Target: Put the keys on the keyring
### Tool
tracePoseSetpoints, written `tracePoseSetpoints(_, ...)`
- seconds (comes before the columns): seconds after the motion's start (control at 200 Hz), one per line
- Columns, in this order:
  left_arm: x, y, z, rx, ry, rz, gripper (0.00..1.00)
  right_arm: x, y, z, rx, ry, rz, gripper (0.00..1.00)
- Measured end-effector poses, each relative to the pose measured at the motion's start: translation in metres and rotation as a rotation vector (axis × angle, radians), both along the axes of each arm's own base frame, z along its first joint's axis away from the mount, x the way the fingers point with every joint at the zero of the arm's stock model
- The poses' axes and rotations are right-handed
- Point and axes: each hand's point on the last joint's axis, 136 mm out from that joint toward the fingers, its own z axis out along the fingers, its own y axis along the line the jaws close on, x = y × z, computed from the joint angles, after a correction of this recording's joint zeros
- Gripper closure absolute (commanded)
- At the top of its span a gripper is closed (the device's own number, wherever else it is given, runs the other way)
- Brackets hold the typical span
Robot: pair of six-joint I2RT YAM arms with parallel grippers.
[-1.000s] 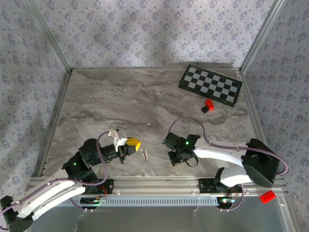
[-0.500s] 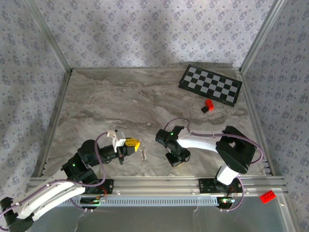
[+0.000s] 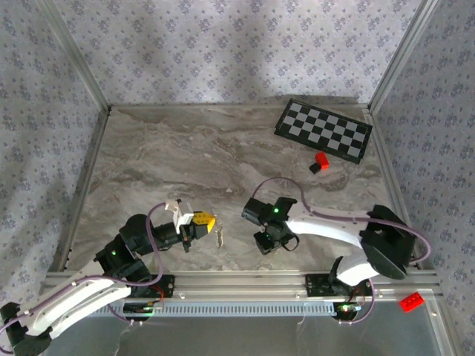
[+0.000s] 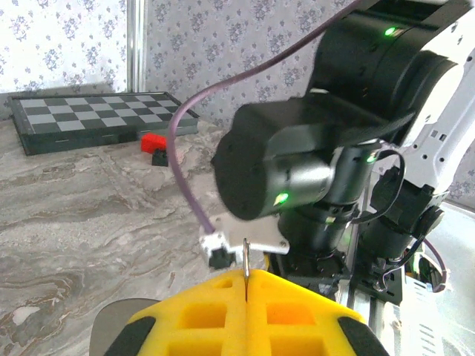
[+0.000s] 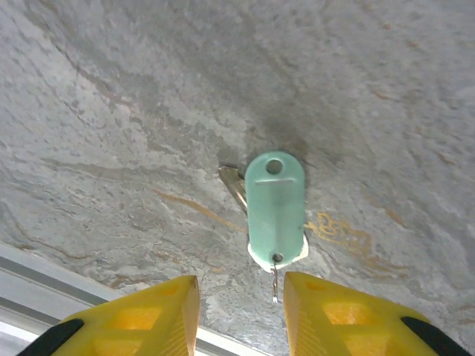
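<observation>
The thin wire at the key's head [image 5: 275, 285] is next to one finger of my open right gripper. I should move the fingers so they are centred over the wire [image 5: 275, 297] before I close them.
The key [image 5: 274, 210], with its pale mint-green head and a metal blade peeking out beneath, lies flat on the marble. My right gripper [image 5: 241, 315] hovers just near of it, open, and its yellow fingers [image 5: 145, 319] flank a thin wire at the head's near end without touching it. From above, the right gripper [image 3: 266, 242] points down at the table's near middle. My left gripper [image 3: 205, 220] is shut on the keyring [image 3: 220, 236], a thin silvery piece hanging from its tips. In the left wrist view the keyring [image 4: 246, 258] stands edge-on between the closed yellow pads.
A chessboard [image 3: 323, 130] lies at the back right, with a small red block [image 3: 321, 159] just in front of it. The aluminium rail [image 3: 245, 282] runs along the near edge. The right arm's black wrist [image 4: 312, 156] looms close in front of the left gripper.
The right gripper was shut and now stands open, with the key lying on the table beyond it. The right arm shifted left, then back. The left arm stayed put.
</observation>
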Motion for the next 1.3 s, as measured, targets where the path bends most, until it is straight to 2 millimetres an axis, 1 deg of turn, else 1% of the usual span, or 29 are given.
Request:
tracePoseSetpoints(0.11,0.000,0.000,0.000,0.000,0.000,0.000,1.00,-0.006,-0.006,0.006,0.052,-0.060,-0.040,0.57)
tracePoseSetpoints(0.24,0.000,-0.001,-0.001,0.002,0.006,0.000,1.00,-0.011,-0.015,0.007,0.122,-0.147,-0.082,0.52)
tracePoseSetpoints(0.335,0.000,-0.001,-0.002,0.006,0.010,-0.005,1.00,-0.013,-0.023,-0.001,0.182,-0.213,-0.110,0.51)
tracePoseSetpoints(0.48,-0.001,-0.002,-0.003,0.006,0.013,-0.011,1.00,-0.014,-0.034,-0.016,0.219,-0.280,-0.141,0.50)
tracePoseSetpoints(0.625,-0.001,-0.003,-0.003,0.008,0.015,-0.015,1.00,-0.014,-0.032,-0.020,0.271,-0.324,-0.140,0.53)
tracePoseSetpoints(0.85,-0.001,-0.004,-0.004,0.010,0.017,-0.015,1.00,-0.013,-0.022,-0.018,0.333,-0.351,-0.147,0.65)
tracePoseSetpoints(1.104,-0.001,-0.004,-0.004,0.010,0.017,-0.015,1.00,-0.013,-0.020,-0.020,0.343,-0.354,-0.158,0.75)
tracePoseSetpoints(1.299,-0.001,-0.004,-0.004,0.010,0.017,-0.015,1.00,-0.013,-0.022,-0.025,0.317,-0.350,-0.159,0.80)
